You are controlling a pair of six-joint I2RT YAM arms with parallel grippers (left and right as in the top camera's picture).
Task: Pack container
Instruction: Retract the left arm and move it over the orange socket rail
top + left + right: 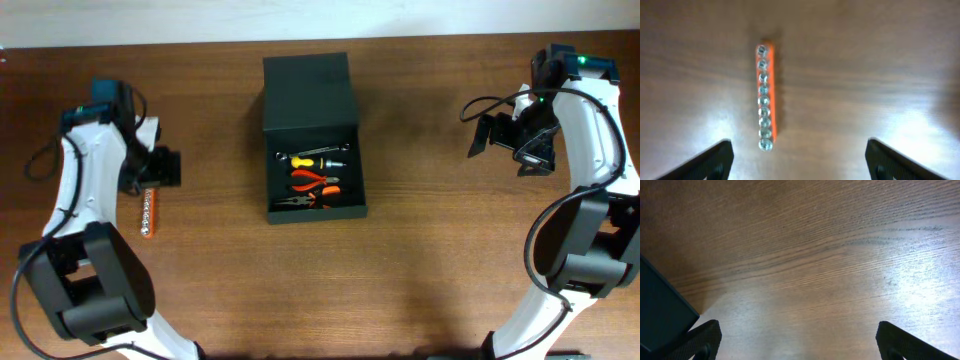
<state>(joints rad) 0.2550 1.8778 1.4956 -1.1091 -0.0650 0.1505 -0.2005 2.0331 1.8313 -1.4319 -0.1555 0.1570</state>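
Observation:
The open fingers of my left gripper already line up across the rail's narrow width (765, 97), so they should keep going down toward the orange rail (149, 213) until they are on both sides of it, then close.
The dark container (313, 205) stands open at the table's middle, its flap lid (308, 92) folded back. Inside lie a wrench, a yellow-handled screwdriver and orange-handled pliers (314, 182). An orange rail of metal sockets (149, 212) lies on the table at the left; in the left wrist view (764, 96) it points away from the camera. My left gripper (799, 162) is open and empty, hovering just short of the rail's near end. My right gripper (799, 342) is open and empty over bare wood at the right; a corner of the container (660, 312) shows at its left.
The wooden table (440, 250) spreads around the box. The two arm bases stand at the front left (95, 290) and front right (585, 255). A pale wall edge (300, 20) runs along the back.

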